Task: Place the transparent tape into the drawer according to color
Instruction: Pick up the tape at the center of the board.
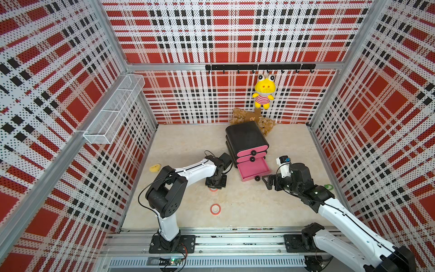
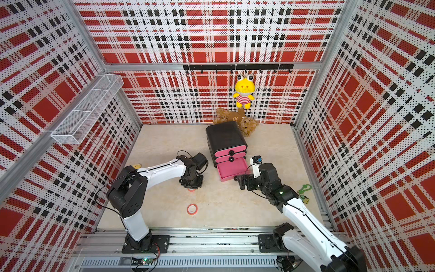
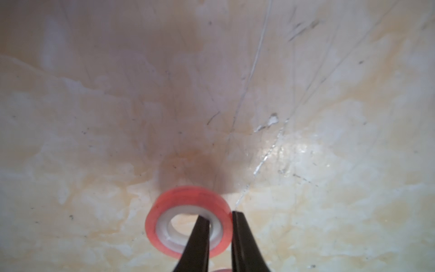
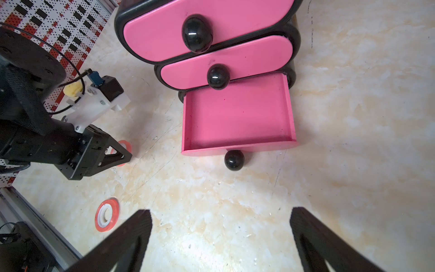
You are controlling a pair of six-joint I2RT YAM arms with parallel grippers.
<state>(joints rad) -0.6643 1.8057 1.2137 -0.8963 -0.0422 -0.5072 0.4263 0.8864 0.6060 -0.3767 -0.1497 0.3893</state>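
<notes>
The left gripper has the red tape ring's side [image 3: 222, 226] in its fingers and the bottom pink drawer [image 1: 253, 169] is open, so the left gripper should keep going until it is over that drawer and let go there.
A red tape ring [image 3: 188, 219] with a white core sits tilted just over the marble table. My left gripper [image 3: 219, 216] is shut on its wall, one finger through the core and one outside; in both top views it points down over that ring [image 1: 213, 189] [image 2: 191, 189]. A second red tape ring [image 1: 215, 209] [image 2: 192, 209] [image 4: 107, 215] lies flat nearer the front edge. The black cabinet [image 1: 246, 136] has its bottom pink drawer [image 1: 253, 170] [image 4: 237, 117] pulled out and empty, the upper two closed. My right gripper [image 4: 220, 226] [image 1: 267, 181] hangs open just in front of that drawer, holding nothing.
A yellow flat toy [image 1: 155, 167] lies by the left wall. A green keyring [image 2: 304, 188] is beside the right arm. Brown plush bears [image 1: 266, 124] lie behind the cabinet, a yellow frog plush [image 1: 263, 91] hangs above, and a wire basket [image 1: 113, 110] juts from the left wall.
</notes>
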